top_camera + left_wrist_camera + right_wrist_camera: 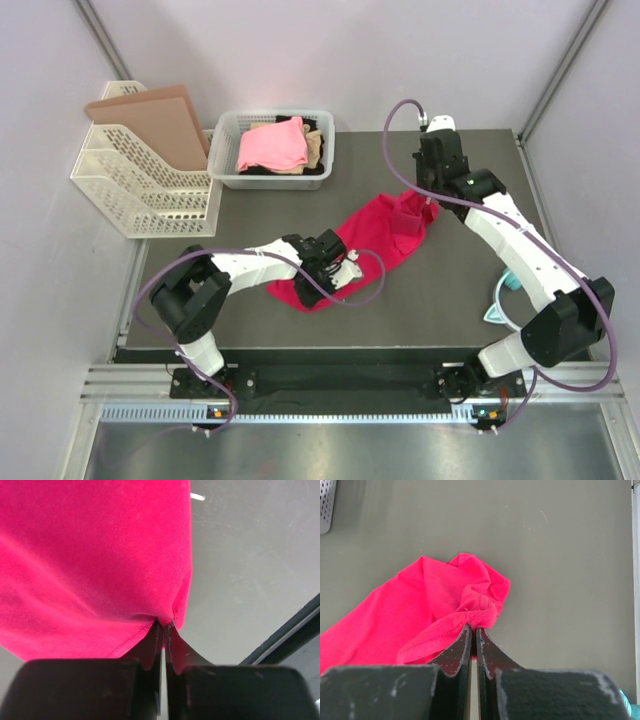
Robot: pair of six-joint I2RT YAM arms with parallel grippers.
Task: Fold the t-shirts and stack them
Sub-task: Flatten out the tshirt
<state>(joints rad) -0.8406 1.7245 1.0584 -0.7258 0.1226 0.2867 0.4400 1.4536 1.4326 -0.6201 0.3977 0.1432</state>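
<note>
The t-shirt is lying at a slant with its far end bunched (410, 214), so next my right gripper pulls that end closer while my left gripper makes the t-shirt's hem corner (176, 611) level.
A crimson-magenta t-shirt (375, 240) lies stretched diagonally across the dark table between both arms. My left gripper (345, 268) is shut on its near hem corner; in the left wrist view the gripper (164, 625) pinches the stitched edge of the cloth (95, 565). My right gripper (432, 205) is shut on the far bunched end; the right wrist view shows it (473, 627) clamped on a ribbed fold of the shirt (435, 610). A light pink t-shirt (272, 146) lies on top of tan (316, 148) and black cloth in the white basket (222, 160).
A white mesh file rack (140, 185) holding a brown board (160, 120) stands at the back left. A teal object (500, 300) lies near the table's right edge beside the right arm. Purple cables loop round both arms.
</note>
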